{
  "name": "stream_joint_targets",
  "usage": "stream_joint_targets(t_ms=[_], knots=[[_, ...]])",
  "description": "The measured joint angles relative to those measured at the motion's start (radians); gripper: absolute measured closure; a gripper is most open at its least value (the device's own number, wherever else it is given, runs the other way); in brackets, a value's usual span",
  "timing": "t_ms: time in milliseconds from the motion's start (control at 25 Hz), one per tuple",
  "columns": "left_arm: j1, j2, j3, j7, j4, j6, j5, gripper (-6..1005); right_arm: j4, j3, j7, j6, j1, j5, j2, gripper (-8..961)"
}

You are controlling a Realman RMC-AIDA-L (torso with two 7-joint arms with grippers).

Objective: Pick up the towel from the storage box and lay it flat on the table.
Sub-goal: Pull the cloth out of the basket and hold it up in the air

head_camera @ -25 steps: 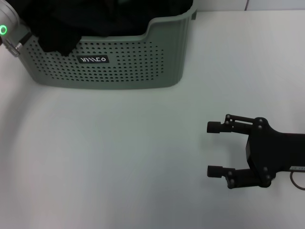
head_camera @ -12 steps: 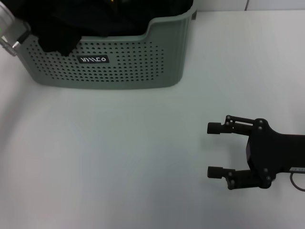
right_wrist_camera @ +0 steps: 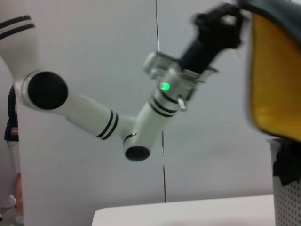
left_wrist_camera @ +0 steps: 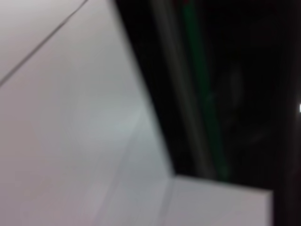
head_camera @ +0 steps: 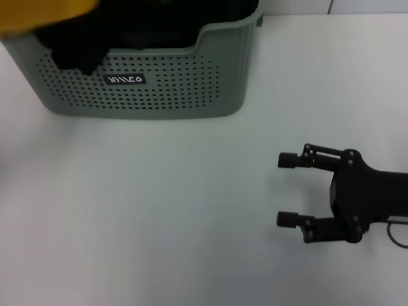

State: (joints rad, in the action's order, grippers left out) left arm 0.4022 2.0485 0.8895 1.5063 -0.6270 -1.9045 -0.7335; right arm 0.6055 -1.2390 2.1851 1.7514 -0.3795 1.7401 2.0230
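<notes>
The towel [head_camera: 44, 14] is hanging high over the storage box, far from the robot's right gripper, so the left gripper should lower it and the right gripper should take the towel's loose edge [right_wrist_camera: 273, 131].
The yellow towel [head_camera: 38, 16] shows as a blurred patch at the head view's top left corner, above the grey-green storage box [head_camera: 159, 89]. In the right wrist view the towel [right_wrist_camera: 275, 80] hangs in the air above the box's perforated wall [right_wrist_camera: 287, 207]. My left gripper [right_wrist_camera: 221, 21] is raised high at the towel's upper edge and holds it. My right gripper [head_camera: 284, 189] is open and empty, low over the white table [head_camera: 159, 210] at the right, well away from the box.
Black fabric [head_camera: 76, 54] is bunched in the box and drapes over its front rim. It also shows below the towel in the right wrist view [right_wrist_camera: 287, 165]. The box bears a black label [head_camera: 124, 80]. Bare tabletop lies in front of the box.
The left wrist has gone up out of the head view at the top left. The yellow towel has come into view there, lifted above the box. The right gripper has shifted slightly.
</notes>
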Motion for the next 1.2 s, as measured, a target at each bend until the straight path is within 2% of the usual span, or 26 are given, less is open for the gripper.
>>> stream_joint_targets(t_ms=[120,240,320,360,400,520,720,920,1200], knots=[[-0.034,0.012,0.005,0.085,-0.051,-0.097,0.071,989,0.000,-0.018,0.023,0.000,-0.004,0.047,0.002,192],[-0.076,0.036,0.022,0.140,-0.131,-0.123,0.117,987,0.006,-0.067,0.046,0.000,-0.008,0.135,0.003,193],[-0.104,0.043,0.062,0.150,-0.176,-0.125,0.151,986,0.014,-0.115,0.059,0.000,-0.014,0.206,0.003,194],[-0.104,0.043,0.062,0.150,-0.176,-0.125,0.151,986,0.015,-0.136,0.071,-0.001,-0.017,0.235,0.003,195],[-0.139,0.041,0.147,0.145,-0.213,-0.126,0.214,985,0.016,-0.153,0.082,-0.002,-0.019,0.258,0.004,195],[-0.159,0.043,0.186,0.138,-0.240,-0.127,0.245,984,0.021,-0.226,0.133,-0.006,-0.021,0.335,0.005,196],[-0.195,0.046,0.259,0.073,-0.286,-0.127,0.282,981,0.027,-0.285,0.163,-0.009,-0.033,0.405,0.005,198],[-0.172,0.047,0.285,-0.026,-0.181,-0.124,0.279,978,0.016,-0.360,0.175,-0.042,-0.057,0.506,0.005,200],[-0.032,0.046,0.316,-0.135,0.067,-0.124,0.233,974,0.015,-0.512,0.233,-0.152,-0.096,0.646,0.005,203]])
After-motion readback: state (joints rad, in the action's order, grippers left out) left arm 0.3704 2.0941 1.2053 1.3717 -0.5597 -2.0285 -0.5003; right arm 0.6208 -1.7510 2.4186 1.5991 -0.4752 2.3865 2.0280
